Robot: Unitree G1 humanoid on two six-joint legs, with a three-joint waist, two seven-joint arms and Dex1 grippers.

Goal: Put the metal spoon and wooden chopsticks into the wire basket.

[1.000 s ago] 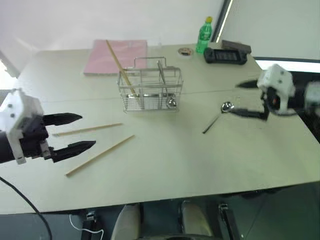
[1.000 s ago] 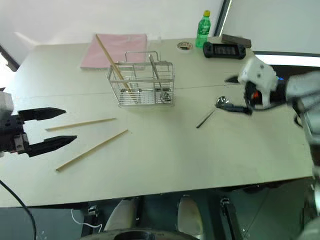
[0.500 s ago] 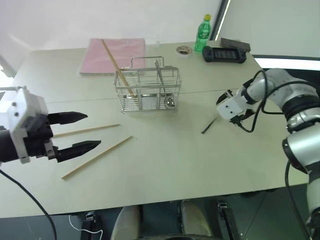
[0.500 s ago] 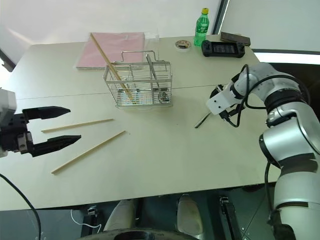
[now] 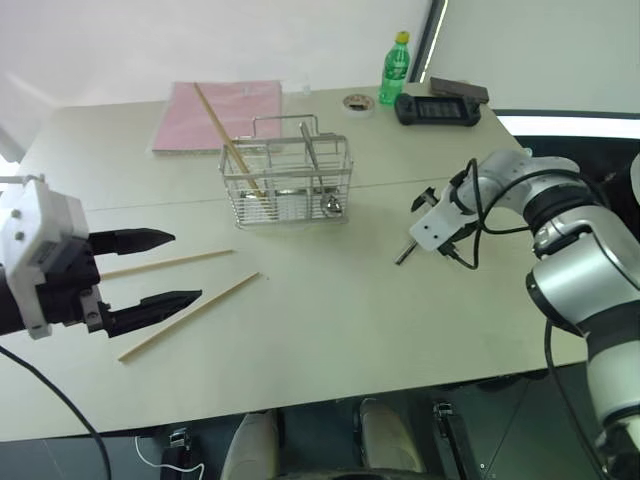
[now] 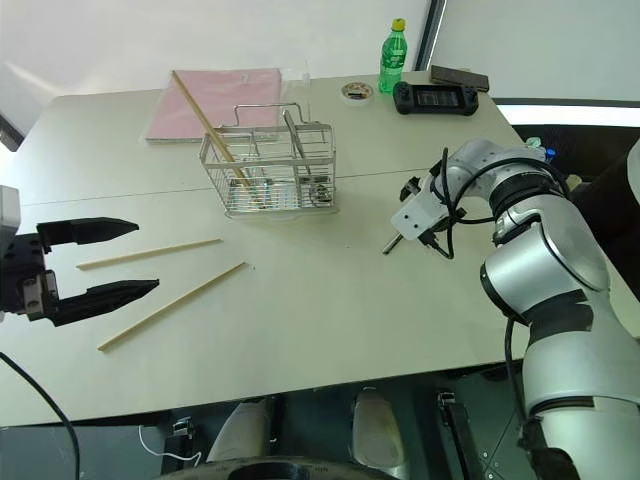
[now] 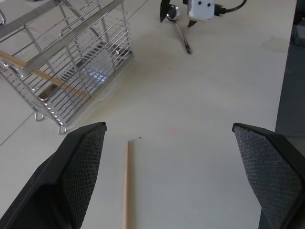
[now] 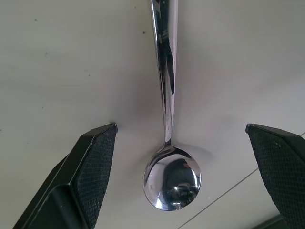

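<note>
The nearer loose chopstick (image 5: 192, 314) will stick out and lean when I lower it in, because the chopstick in the wire basket (image 5: 226, 137) sticks up above the basket's rim.
The metal spoon (image 8: 167, 143) lies on the table right of the wire basket (image 5: 285, 182); its handle tip (image 5: 403, 257) pokes out from under my right wrist. My right gripper (image 8: 181, 126) points down over the spoon, open, one finger on each side of the bowl, not touching it. Two wooden chopsticks (image 5: 165, 263) (image 5: 190, 315) lie loose on the table at the left. A third chopstick (image 5: 225, 130) leans in the basket's left end. My left gripper (image 5: 180, 267) hovers open beside the loose pair, holding nothing.
A flat pink folder (image 5: 215, 108) lies behind the basket. At the far right of the table stand a green bottle (image 5: 394, 68), a tape roll (image 5: 357, 102) and a black game controller (image 5: 437, 108). Something small and shiny (image 5: 328, 205) rests inside the basket's right end.
My right gripper has dropped toward the table and rolled over, so that it now points down around the spoon. The left gripper has stayed put. The camera has shifted a little.
</note>
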